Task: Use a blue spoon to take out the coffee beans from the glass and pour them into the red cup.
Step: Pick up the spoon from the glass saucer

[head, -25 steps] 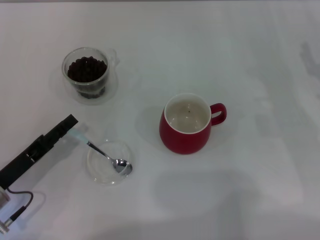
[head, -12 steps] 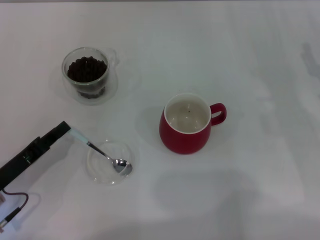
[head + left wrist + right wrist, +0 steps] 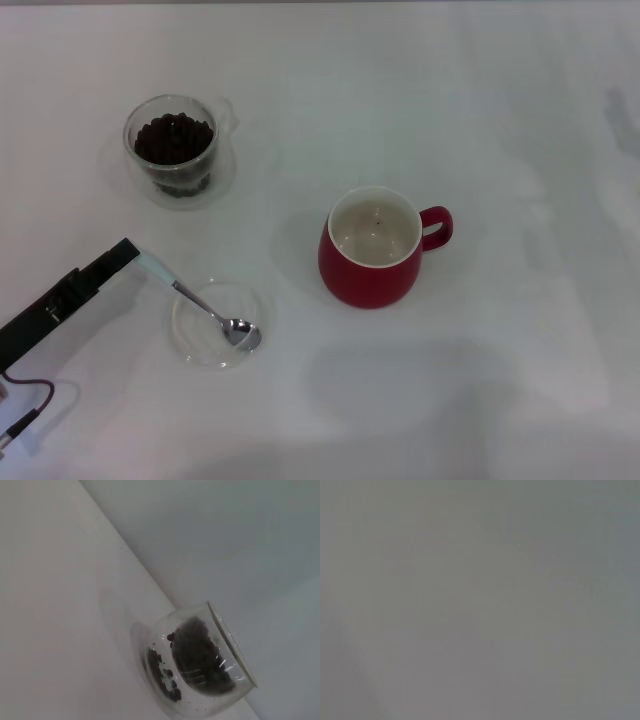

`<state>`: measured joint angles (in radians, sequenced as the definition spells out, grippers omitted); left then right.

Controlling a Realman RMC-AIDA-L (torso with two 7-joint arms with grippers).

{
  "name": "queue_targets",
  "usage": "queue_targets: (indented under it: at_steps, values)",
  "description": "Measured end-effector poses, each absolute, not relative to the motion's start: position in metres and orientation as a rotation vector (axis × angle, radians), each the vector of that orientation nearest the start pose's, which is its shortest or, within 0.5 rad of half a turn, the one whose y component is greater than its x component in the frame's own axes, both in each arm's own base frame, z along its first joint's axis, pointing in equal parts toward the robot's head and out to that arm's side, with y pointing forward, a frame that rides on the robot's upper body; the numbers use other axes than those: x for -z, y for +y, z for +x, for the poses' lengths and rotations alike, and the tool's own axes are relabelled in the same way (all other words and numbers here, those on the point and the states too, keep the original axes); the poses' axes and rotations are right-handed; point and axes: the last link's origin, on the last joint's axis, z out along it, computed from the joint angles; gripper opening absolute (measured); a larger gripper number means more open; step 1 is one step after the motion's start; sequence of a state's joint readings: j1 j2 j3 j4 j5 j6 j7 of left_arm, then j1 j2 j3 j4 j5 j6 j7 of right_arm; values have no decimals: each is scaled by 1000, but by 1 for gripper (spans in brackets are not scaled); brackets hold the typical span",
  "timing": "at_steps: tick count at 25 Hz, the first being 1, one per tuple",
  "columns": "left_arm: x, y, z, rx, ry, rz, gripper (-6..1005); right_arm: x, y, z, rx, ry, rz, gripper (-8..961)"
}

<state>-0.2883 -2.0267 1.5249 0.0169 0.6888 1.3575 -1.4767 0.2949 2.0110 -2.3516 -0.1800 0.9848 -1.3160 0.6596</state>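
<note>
I should open my left gripper and reach farther over the handle before the lift, because my left gripper meets just the very end of the blue spoon's handle.
The blue spoon (image 3: 200, 300) lies with its silver bowl in a shallow clear dish (image 3: 192, 338) and its pale handle pointing up-left. My left gripper (image 3: 127, 250), a dark bar coming from the lower left, is at the end of that handle, low over the table. The glass (image 3: 176, 152) with the coffee beans (image 3: 174, 138) stands at the back left, apart from the gripper. It also shows in the left wrist view (image 3: 172, 700), beans (image 3: 197, 655) inside. The red cup (image 3: 368, 270) stands upright in the middle, handle to the right, with only a speck inside. My right gripper is out of view.
A white table (image 3: 500, 120) fills the head view. A dark cable (image 3: 30, 395) hangs by my left arm at the lower left edge. The right wrist view shows only plain grey.
My left gripper drew back down-left along the spoon handle, so more handle shows. The spoon's bowl and the dish shifted slightly left.
</note>
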Motion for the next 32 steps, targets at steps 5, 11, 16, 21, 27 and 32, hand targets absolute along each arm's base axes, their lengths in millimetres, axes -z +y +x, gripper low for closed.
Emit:
queue_targets:
  at_steps: [5,11,16,21,27,32]
  values:
    - [52,228,-357,1129,-1724,-1848,145,-32,287,370,-1085,888,-1308,843]
    - [51,229,-356,1138,-1712,-1856,137,-32,285,373,-1074,896,-1306,843]
    - [46,232,-357,1140,-1697,-1862,131,-32,283,374,-1069,901,-1301,843]
    - [44,232,-357,1150,-1692,-1855,62,-32,282,375,-1071,903,-1298,843]
    - [43,229,-360,1139,-1701,-1852,81,-32,282,375,-1074,903,-1292,842]
    - [41,229,-362,1093,-1694,-1909,138,-33,282,375,-1075,904,-1288,842]
